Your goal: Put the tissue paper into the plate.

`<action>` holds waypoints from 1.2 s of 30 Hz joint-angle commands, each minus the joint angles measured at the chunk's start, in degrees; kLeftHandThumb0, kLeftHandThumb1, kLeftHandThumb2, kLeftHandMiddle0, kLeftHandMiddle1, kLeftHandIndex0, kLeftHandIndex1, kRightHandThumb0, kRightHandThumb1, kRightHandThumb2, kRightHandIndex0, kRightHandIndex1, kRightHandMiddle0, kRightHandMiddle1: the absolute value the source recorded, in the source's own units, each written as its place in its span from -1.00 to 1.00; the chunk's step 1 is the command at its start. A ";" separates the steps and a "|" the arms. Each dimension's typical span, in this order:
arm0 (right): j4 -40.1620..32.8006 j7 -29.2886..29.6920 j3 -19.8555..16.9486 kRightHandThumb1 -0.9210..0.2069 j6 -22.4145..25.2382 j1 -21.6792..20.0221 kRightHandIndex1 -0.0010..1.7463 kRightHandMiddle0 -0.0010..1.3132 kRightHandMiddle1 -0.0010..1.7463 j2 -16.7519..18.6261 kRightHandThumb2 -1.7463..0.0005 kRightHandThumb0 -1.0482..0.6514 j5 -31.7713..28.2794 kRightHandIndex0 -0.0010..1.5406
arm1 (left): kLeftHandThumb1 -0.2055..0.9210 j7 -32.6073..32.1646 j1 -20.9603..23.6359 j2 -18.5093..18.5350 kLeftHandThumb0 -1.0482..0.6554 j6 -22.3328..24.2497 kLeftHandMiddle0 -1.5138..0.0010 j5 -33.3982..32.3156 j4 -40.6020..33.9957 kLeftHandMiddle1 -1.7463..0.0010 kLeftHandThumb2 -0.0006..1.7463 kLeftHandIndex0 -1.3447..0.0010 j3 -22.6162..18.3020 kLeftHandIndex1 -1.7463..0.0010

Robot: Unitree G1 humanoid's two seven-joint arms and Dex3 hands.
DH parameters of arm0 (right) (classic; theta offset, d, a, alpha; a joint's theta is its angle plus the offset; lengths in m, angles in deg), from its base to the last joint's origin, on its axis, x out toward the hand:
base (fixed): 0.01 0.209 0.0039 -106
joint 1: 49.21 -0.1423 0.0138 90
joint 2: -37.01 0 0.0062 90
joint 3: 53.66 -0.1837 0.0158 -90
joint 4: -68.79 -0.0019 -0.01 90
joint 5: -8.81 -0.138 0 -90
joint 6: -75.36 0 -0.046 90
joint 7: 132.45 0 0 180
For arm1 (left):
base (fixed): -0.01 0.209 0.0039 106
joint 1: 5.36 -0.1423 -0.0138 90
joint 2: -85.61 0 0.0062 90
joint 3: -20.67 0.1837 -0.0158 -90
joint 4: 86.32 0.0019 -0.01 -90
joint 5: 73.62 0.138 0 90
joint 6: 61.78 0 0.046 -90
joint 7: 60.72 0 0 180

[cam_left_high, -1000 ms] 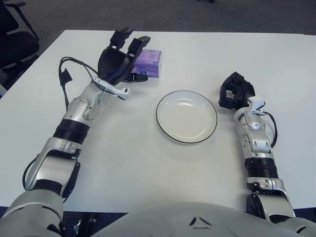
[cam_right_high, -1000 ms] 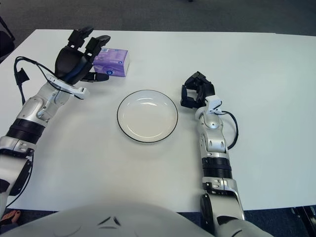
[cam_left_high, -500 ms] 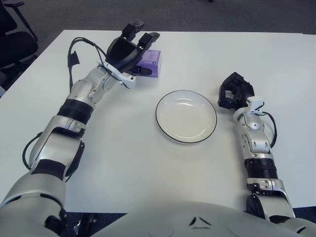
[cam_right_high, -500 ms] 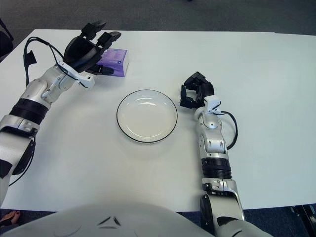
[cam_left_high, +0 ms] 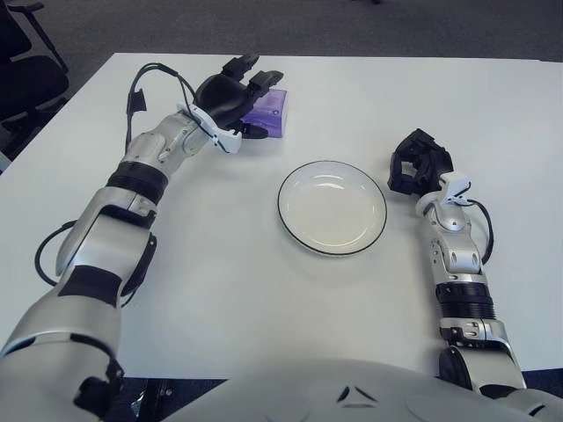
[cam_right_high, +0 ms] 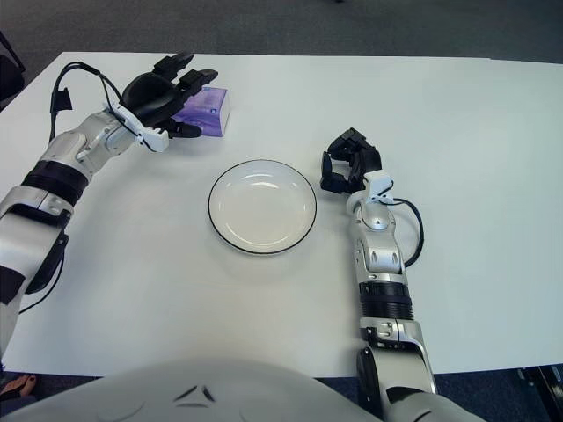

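The purple tissue pack (cam_left_high: pixel 269 114) has a straight, squared edge (cam_left_high: pixel 285 114) past the robot's left hand, so the pack should stay block-shaped when the robot picks it up.
A purple tissue pack (cam_left_high: pixel 266 111) lies on the white table at the back left; it also shows in the right eye view (cam_right_high: pixel 205 108). My left hand (cam_left_high: pixel 239 95) is over the pack's left side, fingers spread above and around it, thumb low at its front edge; the pack still rests on the table. A white plate (cam_left_high: pixel 332 207) with a dark rim sits empty at the table's middle. My right hand (cam_left_high: pixel 416 164) is parked to the right of the plate, fingers curled, holding nothing.
The white table (cam_left_high: pixel 264 290) runs to its far edge just behind the pack. A black office chair (cam_left_high: pixel 22 61) stands off the table's left corner. A black cable (cam_left_high: pixel 145 75) loops off my left forearm.
My left arm has stretched forward and lowered, bringing the hand from above and short of the pack down onto its left side. The right arm has not moved.
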State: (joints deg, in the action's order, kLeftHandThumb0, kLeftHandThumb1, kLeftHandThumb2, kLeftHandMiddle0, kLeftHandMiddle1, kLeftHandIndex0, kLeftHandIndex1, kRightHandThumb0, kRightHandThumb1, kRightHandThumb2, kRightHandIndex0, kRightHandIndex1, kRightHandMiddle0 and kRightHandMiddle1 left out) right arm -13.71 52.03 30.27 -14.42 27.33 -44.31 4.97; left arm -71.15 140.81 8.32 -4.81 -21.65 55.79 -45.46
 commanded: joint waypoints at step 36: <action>2.60 0.10 1.21 0.12 0.22 12.53 1.00 -0.03 1.00 4.78 -0.55 -0.34 -0.62 0.56 | 1.00 -0.11 9.58 -6.76 -1.00 4.26 0.98 -3.04 19.29 0.99 -0.24 1.00 4.31 0.56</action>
State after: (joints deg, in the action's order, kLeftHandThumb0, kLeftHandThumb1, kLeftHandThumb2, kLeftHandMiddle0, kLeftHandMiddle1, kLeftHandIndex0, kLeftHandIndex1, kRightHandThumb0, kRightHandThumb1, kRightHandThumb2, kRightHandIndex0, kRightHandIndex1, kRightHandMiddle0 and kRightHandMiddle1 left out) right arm -15.34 52.01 30.56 -14.36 27.98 -44.32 4.99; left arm -70.82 147.56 2.33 -1.49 -23.87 73.50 -42.03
